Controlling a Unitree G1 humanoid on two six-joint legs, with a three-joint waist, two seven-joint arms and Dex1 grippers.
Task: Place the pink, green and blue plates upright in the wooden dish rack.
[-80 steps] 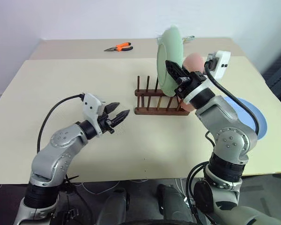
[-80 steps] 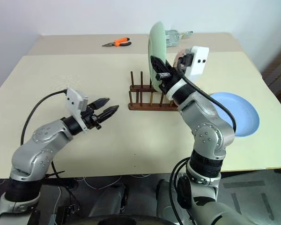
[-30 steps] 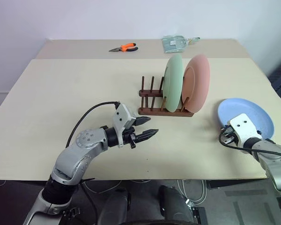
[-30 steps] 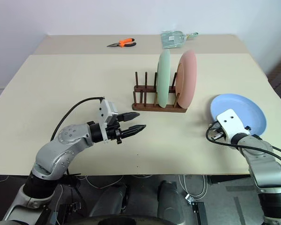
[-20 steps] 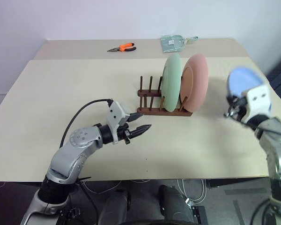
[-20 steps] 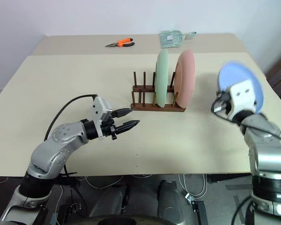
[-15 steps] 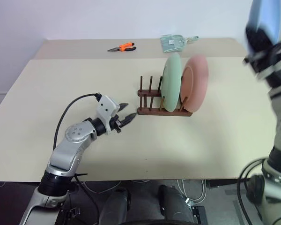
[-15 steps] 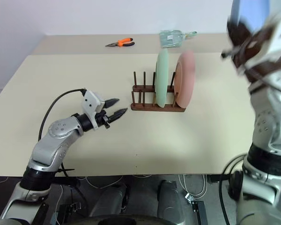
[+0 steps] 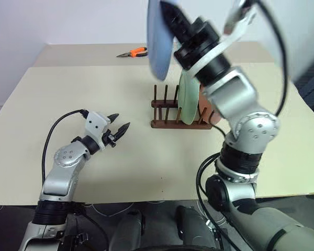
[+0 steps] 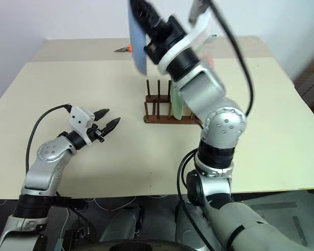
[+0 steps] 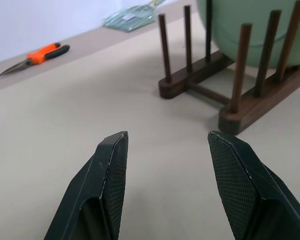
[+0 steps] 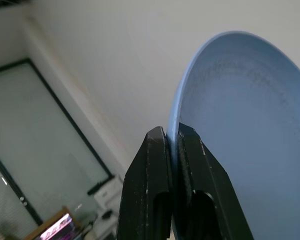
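Note:
The blue plate (image 9: 159,55) hangs on edge, facing the same way as the green plate, so the robot's right gripper keeps lowering it until it stands in the rack's empty slot (image 9: 160,109).
My right gripper (image 9: 166,11) is shut on the rim of the blue plate (image 9: 157,47) and holds it on edge, high above the left end of the wooden dish rack (image 9: 165,124). The right wrist view shows the black fingers (image 12: 155,165) pinched on the blue plate (image 12: 250,125). The green plate (image 9: 187,99) stands upright in the rack. The pink plate (image 9: 204,107) stands to the right of it, mostly hidden by my right arm. My left gripper (image 9: 122,121) hovers open and empty over the table, left of the rack (image 11: 190,85).
Orange-handled pliers (image 9: 133,52) lie at the far side of the beige table (image 9: 68,89). My raised right arm crosses in front of the right half of the rack. The rack's left slots (image 11: 172,50) hold nothing.
My right gripper lifted the blue plate off the table at the right and swung it up and left over the rack, turning it on edge. The left gripper drew back to the left.

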